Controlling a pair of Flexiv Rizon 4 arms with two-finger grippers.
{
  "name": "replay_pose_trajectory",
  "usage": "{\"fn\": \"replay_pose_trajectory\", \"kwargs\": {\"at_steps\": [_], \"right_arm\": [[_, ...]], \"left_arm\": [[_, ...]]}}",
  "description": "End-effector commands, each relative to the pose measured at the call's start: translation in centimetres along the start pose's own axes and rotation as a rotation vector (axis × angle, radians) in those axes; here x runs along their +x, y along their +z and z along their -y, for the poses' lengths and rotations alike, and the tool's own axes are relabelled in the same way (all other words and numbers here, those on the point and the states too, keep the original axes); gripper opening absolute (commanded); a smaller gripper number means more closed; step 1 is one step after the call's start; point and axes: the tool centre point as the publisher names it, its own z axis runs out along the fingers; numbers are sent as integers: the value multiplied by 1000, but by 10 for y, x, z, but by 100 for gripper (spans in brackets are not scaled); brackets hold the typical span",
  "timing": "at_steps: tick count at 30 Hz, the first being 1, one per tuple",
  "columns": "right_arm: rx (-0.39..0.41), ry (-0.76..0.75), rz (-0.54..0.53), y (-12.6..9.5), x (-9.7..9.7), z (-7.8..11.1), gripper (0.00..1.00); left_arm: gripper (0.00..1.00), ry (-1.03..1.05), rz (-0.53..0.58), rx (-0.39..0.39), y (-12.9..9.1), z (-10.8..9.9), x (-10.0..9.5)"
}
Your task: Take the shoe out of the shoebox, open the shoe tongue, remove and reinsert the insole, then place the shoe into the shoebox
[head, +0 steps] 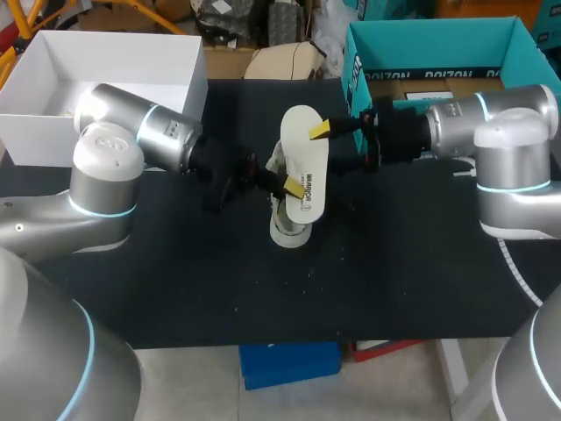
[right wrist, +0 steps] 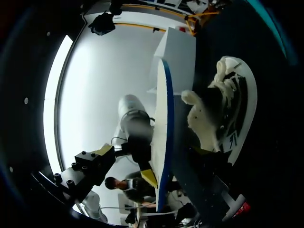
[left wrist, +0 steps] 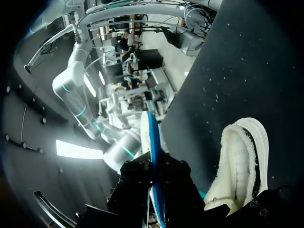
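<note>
My fingers are gripping the white insole point(head: 304, 160), and the blue bottom side point(right wrist: 169, 121) runs almost straight past the grip. The insole will stay flat when I hold it with only my right gripper.
A white insole point(head: 304, 162) with a blue underside hangs tilted over the white fleece-lined shoe point(head: 287, 230), which lies on the black mat. My left gripper point(head: 294, 186) is shut on the insole's lower part. In the left wrist view the insole point(left wrist: 151, 137) runs edge-on between the dark fingers of that gripper point(left wrist: 154, 183), with the shoe point(left wrist: 240, 161) beside them. My right gripper point(head: 337, 145) stands open at the insole's upper end, one yellow tip on each side, both clear of it. The right wrist view shows the insole point(right wrist: 164, 118) edge-on between the spread fingers of my right gripper point(right wrist: 156, 190), next to the shoe point(right wrist: 223, 109).
A white open box point(head: 114, 61) stands at the back left of the table. A teal shoebox point(head: 438, 44) stands at the back right, behind my right arm. The black mat point(head: 263, 289) stretches to the table's front edge.
</note>
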Motion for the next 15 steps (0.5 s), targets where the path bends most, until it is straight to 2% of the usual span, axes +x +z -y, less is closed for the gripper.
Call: {"fn": "replay_pose_trajectory", "kwargs": {"at_steps": [1,2,8,10,11,15], "right_arm": [[24,7,-9,8,-10,-8,94],[22,8,-8,8,-11,-9,87],[18,18,-6,7,-14,-11,70],[19,19,-4,7,-14,-11,53],[19,20,-4,7,-15,-11,49],[18,20,0,6,-16,-12,47]], "left_arm": [[0,2,-1,1,0,0,0],[0,2,-1,1,0,0,0],[0,2,-1,1,0,0,0],[0,2,-1,1,0,0,0],[0,2,-1,1,0,0,0],[0,2,-1,1,0,0,0]]}}
